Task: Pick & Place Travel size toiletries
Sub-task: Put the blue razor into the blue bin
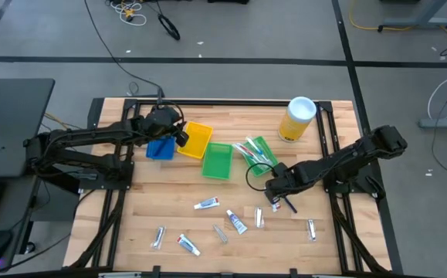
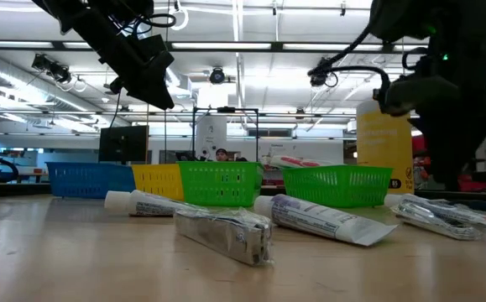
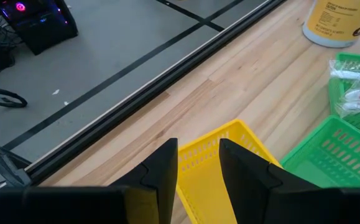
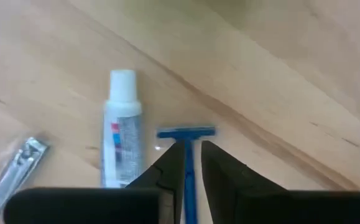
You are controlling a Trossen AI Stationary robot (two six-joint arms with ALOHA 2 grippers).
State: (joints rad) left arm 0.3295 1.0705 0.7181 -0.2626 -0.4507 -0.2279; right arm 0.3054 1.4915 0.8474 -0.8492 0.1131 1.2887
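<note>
The fingers of my right gripper are almost shut above the razor's blue handle, so I should open them wider, move lower and grip the handle just below the razor's head.
Several travel toiletries lie flat on the near half of the table: white toothpaste tubes and small silvery packets. My right gripper is low over the table, right of centre, nearly shut above a blue razor, not yet holding it. A toothpaste tube lies just beside it. My left gripper hovers open and empty above the yellow bin, high in the low view. The far green bin holds toothbrushes and a tube. My right gripper is empty above the razor, with the thin blue handle on the table below its two fingers. The fingers are still above the handle, and the razor's head lies below the fingertips. The gripper slants down from the table's right side. The razor is on the wood.
Blue, yellow and two green bins stand in a row across the table's middle. A tall yellow canister with a white lid stands near the far right. Bare wood lies at the near left and near right.
</note>
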